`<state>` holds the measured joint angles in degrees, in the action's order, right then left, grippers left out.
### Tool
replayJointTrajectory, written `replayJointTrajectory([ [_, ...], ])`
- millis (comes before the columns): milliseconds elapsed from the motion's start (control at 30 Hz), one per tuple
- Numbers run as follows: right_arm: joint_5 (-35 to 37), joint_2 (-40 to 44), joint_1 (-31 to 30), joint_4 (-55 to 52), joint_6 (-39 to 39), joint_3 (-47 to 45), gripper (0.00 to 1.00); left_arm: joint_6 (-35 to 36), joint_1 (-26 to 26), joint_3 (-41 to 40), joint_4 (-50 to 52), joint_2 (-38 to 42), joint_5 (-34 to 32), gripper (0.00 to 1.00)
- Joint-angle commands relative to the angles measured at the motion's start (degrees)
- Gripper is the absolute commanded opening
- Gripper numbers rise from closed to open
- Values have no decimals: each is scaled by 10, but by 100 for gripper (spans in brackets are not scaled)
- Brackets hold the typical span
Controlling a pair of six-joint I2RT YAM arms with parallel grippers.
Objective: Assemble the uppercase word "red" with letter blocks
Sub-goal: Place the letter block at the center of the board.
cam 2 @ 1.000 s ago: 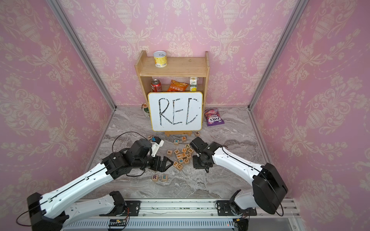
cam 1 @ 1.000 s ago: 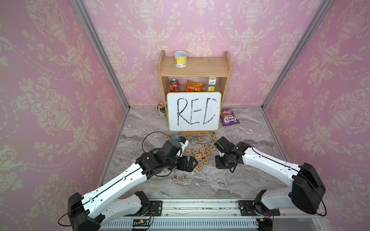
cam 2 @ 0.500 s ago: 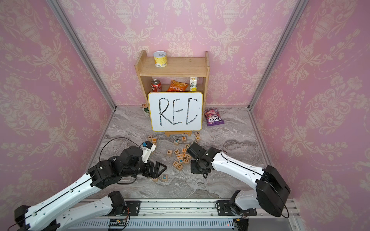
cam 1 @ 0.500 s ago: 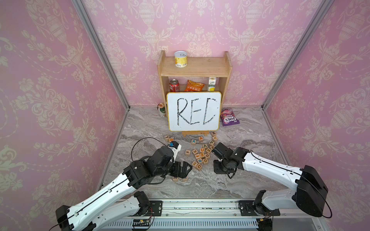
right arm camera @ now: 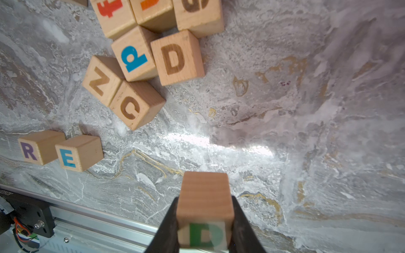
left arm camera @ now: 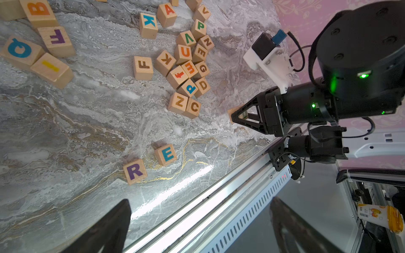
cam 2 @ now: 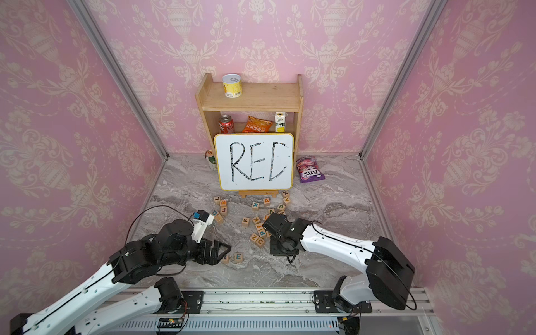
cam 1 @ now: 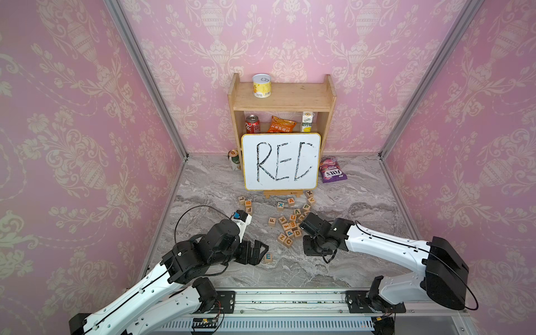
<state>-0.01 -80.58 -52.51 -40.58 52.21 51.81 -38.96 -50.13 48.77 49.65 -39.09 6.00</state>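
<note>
The green D (right arm camera: 205, 235) reads upright like the blue-green E, so the robot's right gripper should keep carrying it to the open marble (cam 1: 281, 255) next to the E and let go of it there.
Two light-wood letter blocks lie side by side near the table's front edge: a purple R (left arm camera: 134, 171) and a blue-green E (left arm camera: 166, 154). In a top view the E (cam 1: 268, 257) shows, while my left gripper covers the R. My left gripper (left arm camera: 201, 221) hovers open and empty just left of that pair (cam 2: 220, 252). My right gripper (right arm camera: 205, 230) is shut on a block with a green D (right arm camera: 205, 210), held a little above the marble to the right of the E. In a top view the right gripper (cam 1: 309, 246) points down beside the loose pile.
A pile of other letter blocks (cam 1: 291, 224) lies mid-table, including a brown D (right arm camera: 177, 58), C (right arm camera: 135, 105) and Z. More blocks sit at the left (cam 1: 248, 204). A whiteboard (cam 1: 280, 161) and shelf stand at the back. A metal rail (cam 1: 290, 301) runs along the front.
My left arm has drawn back from the pile toward the front left, still open, and now covers the R. My right gripper has carried the D block slightly forward and left.
</note>
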Motion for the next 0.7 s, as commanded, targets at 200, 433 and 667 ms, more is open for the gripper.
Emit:
replayJointTrajectory([
  [200,10,-63,-32,17,24,49,0,-14,-5,-10,58,36,-28,99],
  [433,4,-121,-52,20,25,97,0,-16,-5,-11,72,51,-35,99],
  [667,-9,-175,-67,20,23,141,0,-20,-5,-10,80,57,-42,99],
])
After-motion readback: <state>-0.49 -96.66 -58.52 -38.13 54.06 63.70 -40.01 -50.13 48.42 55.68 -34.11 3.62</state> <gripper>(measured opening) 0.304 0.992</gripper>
